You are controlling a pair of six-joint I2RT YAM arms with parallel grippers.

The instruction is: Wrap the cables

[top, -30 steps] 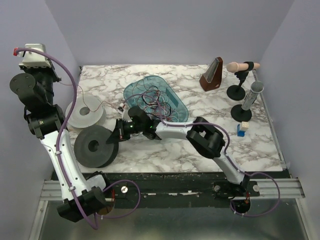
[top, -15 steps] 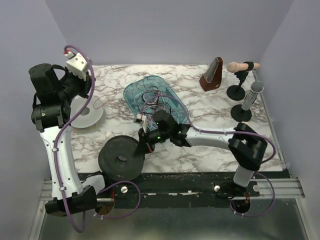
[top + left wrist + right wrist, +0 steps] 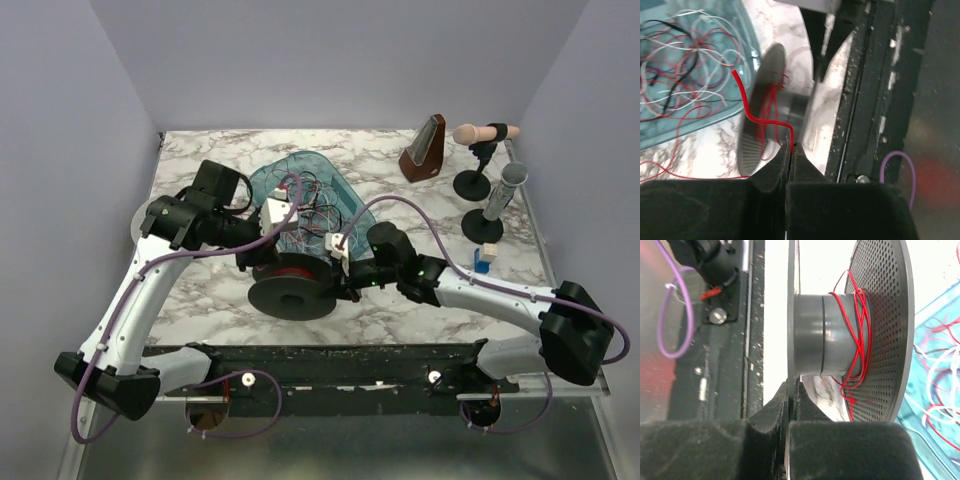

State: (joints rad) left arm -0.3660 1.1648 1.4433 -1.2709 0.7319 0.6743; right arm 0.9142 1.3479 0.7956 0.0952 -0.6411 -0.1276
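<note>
My right gripper should open and take the red cable's loose end [image 3: 735,75]. It is pinching the spool's edge [image 3: 792,347] now, while my left gripper has that end of the cable.
The cables [image 3: 312,205] are a tangle of thin red, white and black wires in a teal tray [image 3: 300,160]; they also show in the left wrist view [image 3: 685,50]. A dark spool [image 3: 290,292] lies in front of the tray, with red cable wound on its hub [image 3: 857,335]. My right gripper [image 3: 791,386] is shut on the edge of the spool's solid flange [image 3: 791,315]; from above it [image 3: 345,285] sits at the spool's right side. My left gripper [image 3: 791,148] is shut on the end of a red cable [image 3: 762,120] leading to the spool [image 3: 757,125]; from above it [image 3: 255,258] is at the spool's far left.
A brown metronome [image 3: 424,150], two microphones on black stands [image 3: 485,135] [image 3: 500,195] and a small blue block [image 3: 484,262] stand at the back right. The table's black front rail [image 3: 380,355] runs just below the spool.
My right gripper has carried the spool from the left side to the front middle. My left arm has swung down from the far left to the spool, holding the red cable.
</note>
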